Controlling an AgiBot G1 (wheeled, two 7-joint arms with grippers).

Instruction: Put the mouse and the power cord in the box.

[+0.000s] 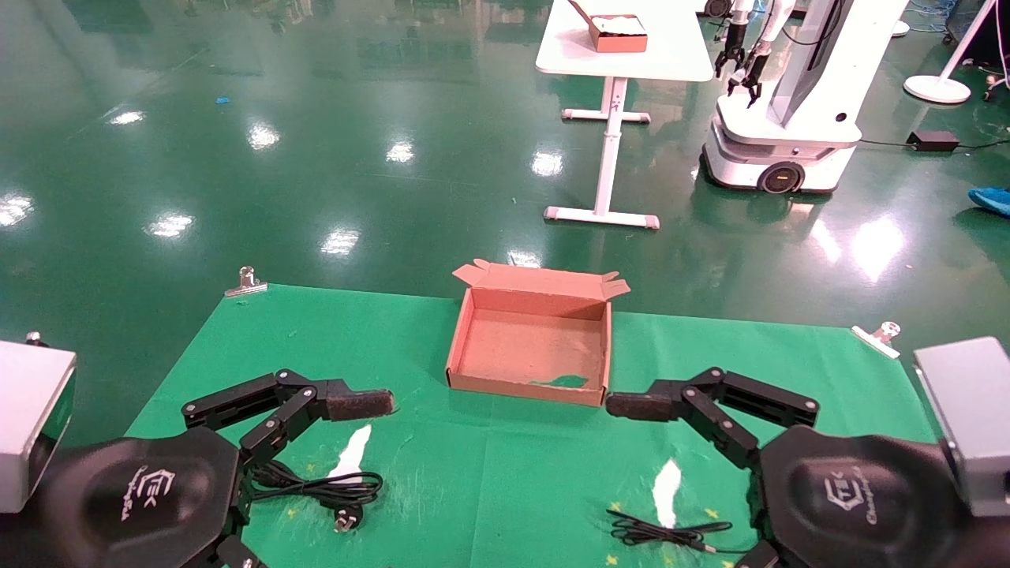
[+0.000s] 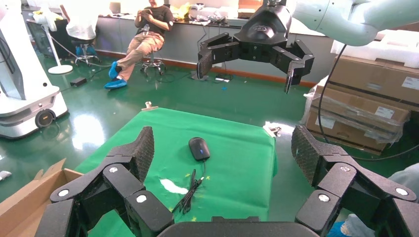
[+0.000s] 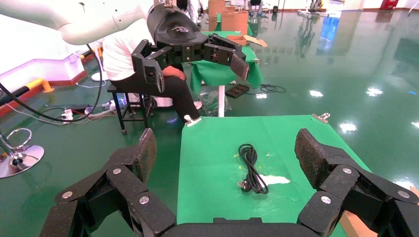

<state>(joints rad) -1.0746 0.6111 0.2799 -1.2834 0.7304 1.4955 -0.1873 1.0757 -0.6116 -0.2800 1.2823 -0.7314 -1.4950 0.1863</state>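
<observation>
The thin cable's loops [image 1: 636, 529] are gathered in a narrow heap [image 1: 667, 533], so the thin cable will stay in a bundle and bring the mouse with it when the robot lifts the cable.
The box [image 1: 473, 331] stands open and empty at the far middle of the green cloth. The power cord [image 1: 323, 489] lies coiled near the front left, its plug [image 1: 345, 519] toward me. It also shows in the right wrist view as a power cord [image 3: 252, 168]. My left gripper [image 2: 225, 149] hovers open and empty above that cord, one finger [image 1: 355, 404] pointing inward. The mouse [image 2: 199, 148] lies at the front right with its thin cable [image 1: 663, 532] bunched beside it. In the head view the mouse is hidden under my right arm. My right gripper [image 3: 225, 153] hovers open and empty over it.
Metal clips [image 1: 246, 282] [image 1: 880, 335] hold the cloth at its far corners. White patches [image 1: 353, 451] [image 1: 667, 481] mark the cloth. Beyond the table, on the green floor, stand a white table [image 1: 623, 63] with a small brown box [image 1: 618, 33] and another robot [image 1: 789, 102].
</observation>
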